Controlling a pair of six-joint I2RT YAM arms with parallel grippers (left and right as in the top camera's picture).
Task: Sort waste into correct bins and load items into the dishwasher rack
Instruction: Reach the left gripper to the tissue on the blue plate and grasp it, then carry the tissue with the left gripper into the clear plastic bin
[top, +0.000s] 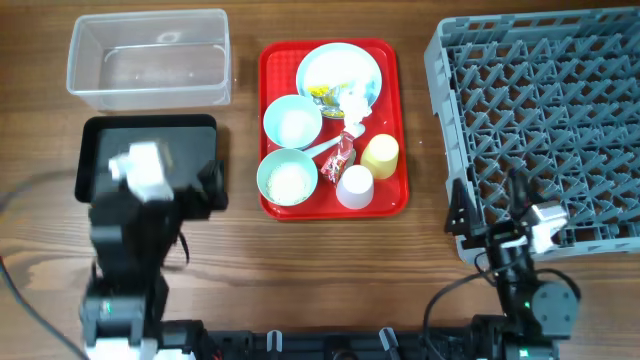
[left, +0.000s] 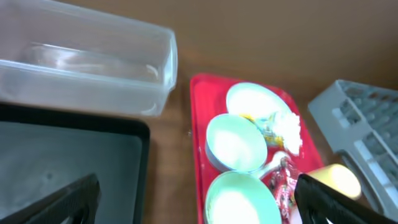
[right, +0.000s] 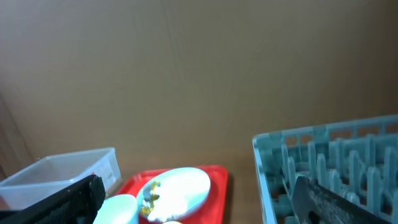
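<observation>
Yellow wrappers and a white tissue (top: 336, 99) are on the pale blue plate, so my right gripper should stay waiting above the grey rack (top: 500, 110) while my left gripper takes them off.
On a flat red serving tray (top: 398, 100) lie a pale blue plate (top: 345, 62) with yellow wrappers (top: 322, 95) and a white tissue (top: 356, 103), a pale blue bowl (top: 292, 121), a pale green bowl (top: 288, 178), a white spoon (top: 322, 149), a red wrapper (top: 342, 153), a yellow cup (top: 380, 155) and a white cup (top: 354, 187). Only the green bowl holds whitish grains. My left gripper (top: 215, 187) is open and empty over the black tray's right edge (left: 199, 211). My right gripper (top: 488, 208) is open and empty at the grey rack's (top: 545, 110) front left corner (right: 196, 208).
The clear tub (top: 148, 58) stands at the back left. The black tray (top: 100, 140) lies in front of it, partly under my left arm. In the left wrist view the green bowl (left: 239, 199) is just right of centre.
</observation>
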